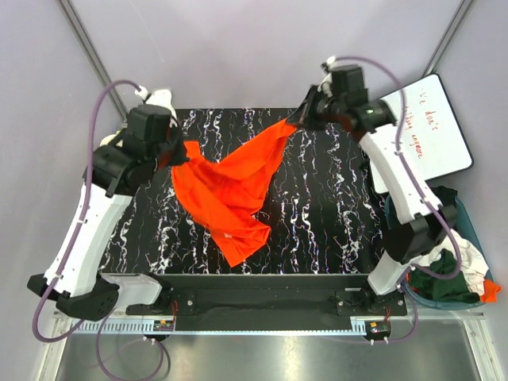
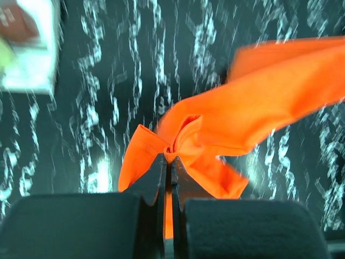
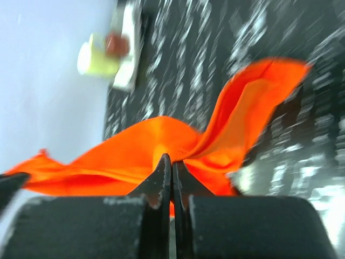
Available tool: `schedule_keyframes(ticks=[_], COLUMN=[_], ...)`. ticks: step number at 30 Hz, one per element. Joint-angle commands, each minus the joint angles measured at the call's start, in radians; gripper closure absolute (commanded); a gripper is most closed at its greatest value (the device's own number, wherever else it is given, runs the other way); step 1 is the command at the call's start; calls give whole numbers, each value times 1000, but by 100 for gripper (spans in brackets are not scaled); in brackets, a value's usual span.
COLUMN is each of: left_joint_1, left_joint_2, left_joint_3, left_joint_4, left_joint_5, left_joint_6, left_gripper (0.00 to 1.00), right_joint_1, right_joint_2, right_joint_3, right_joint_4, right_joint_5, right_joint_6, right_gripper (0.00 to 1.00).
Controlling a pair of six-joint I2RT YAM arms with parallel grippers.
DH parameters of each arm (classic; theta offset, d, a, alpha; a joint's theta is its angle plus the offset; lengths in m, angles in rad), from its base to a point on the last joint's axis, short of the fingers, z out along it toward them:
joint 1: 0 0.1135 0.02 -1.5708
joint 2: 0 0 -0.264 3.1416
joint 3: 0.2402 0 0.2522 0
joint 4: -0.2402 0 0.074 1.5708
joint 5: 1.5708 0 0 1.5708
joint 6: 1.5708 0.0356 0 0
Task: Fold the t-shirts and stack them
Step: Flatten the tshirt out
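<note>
The orange t-shirt's lower part [image 1: 236, 232] is lying bunched up and narrow, so my left gripper should raise its end [image 1: 193, 152] high, away from my right gripper, before it lays it flat.
A bright orange t-shirt [image 1: 234, 186] hangs stretched between both arms over the black marbled table [image 1: 333, 214], its lower part trailing toward the near edge. My left gripper [image 1: 181, 153] is shut on the shirt's left end; in the left wrist view the orange cloth [image 2: 259, 102] bunches at the closed tips of the left gripper [image 2: 171, 156]. My right gripper [image 1: 295, 121] is shut on the shirt's far right corner; the right wrist view shows the fabric [image 3: 161, 145] pinched at the tips of the right gripper [image 3: 172, 162].
A white board with red handwriting [image 1: 425, 131] lies at the right rear. A blue bin [image 1: 468, 274] at the right holds white, dark green and orange garments. A white object [image 1: 159, 99] sits at the far left rear by the purple wall.
</note>
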Motion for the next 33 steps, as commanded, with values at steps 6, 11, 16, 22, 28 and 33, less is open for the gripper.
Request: schedule_keyframes(ticks=[6, 11, 16, 22, 28, 33], left_joint_1=[17, 15, 15, 15, 15, 15], left_joint_2=[83, 66, -8, -107, -109, -45], left_joint_3=[413, 513, 529, 559, 642, 697], left_joint_4=[-38, -56, -54, -51, -42, 2], left_joint_5=[-153, -167, -106, 20, 29, 85], left_joint_6=[124, 153, 165, 161, 188, 191], left_gripper=[100, 100, 100, 100, 100, 100], right_joint_1=[-10, -10, -10, -10, -10, -10], right_joint_2=[-211, -346, -444, -572, -647, -664], right_joint_3=[201, 217, 219, 155, 102, 57], right_joint_4=[-247, -250, -282, -268, -244, -214], right_joint_5=[419, 500, 505, 445, 431, 427], right_joint_6=[-268, -322, -354, -380, -379, -356], right_gripper=[100, 100, 100, 100, 100, 100])
